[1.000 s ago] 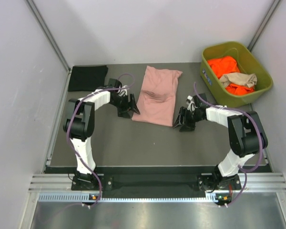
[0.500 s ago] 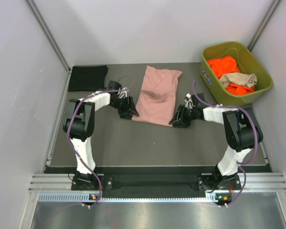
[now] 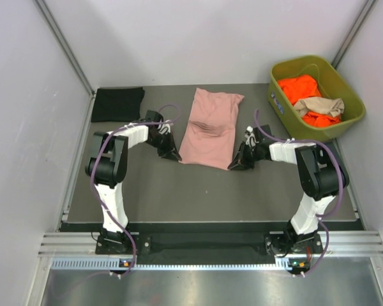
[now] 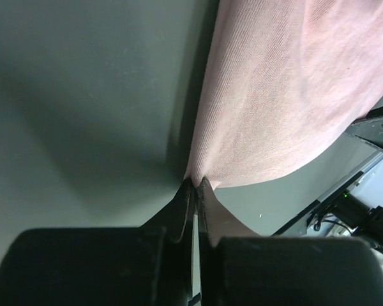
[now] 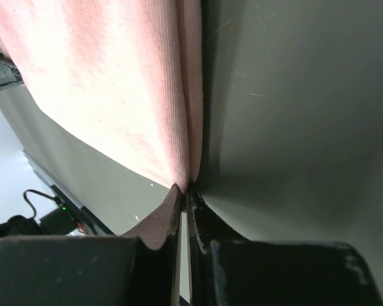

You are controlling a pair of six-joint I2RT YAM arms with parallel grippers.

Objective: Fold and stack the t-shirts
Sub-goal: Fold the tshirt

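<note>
A ruck lies across the pink t-shirt's middle [image 3: 209, 129], so both my grippers should pull the t-shirt's near corners toward me, then pull the ruck's ends [image 3: 190, 122] flat before folding.
A dusty pink t-shirt [image 3: 209, 126] lies folded lengthwise in the middle of the dark table. My left gripper [image 3: 177, 157] is shut on its near left corner, and the left wrist view shows pink cloth [image 4: 287, 95] pinched between the closed fingertips [image 4: 189, 194]. My right gripper [image 3: 232, 166] is shut on the near right corner, where the pink t-shirt [image 5: 115, 83] meets the closed tips [image 5: 190, 203]. A black t-shirt [image 3: 117, 103] lies folded at the back left. Orange [image 3: 300, 88] and tan [image 3: 319, 106] t-shirts sit crumpled in the bin.
An olive-green plastic bin [image 3: 345, 89] stands at the back right corner of the table [image 3: 198, 191]. Grey walls close in the left, back and right sides. Both arms reach inward from their bases at the near edge.
Both grippers slid inward to the pink t-shirt's near corners and closed on the cloth; a second ago they stood open just outside its edges.
</note>
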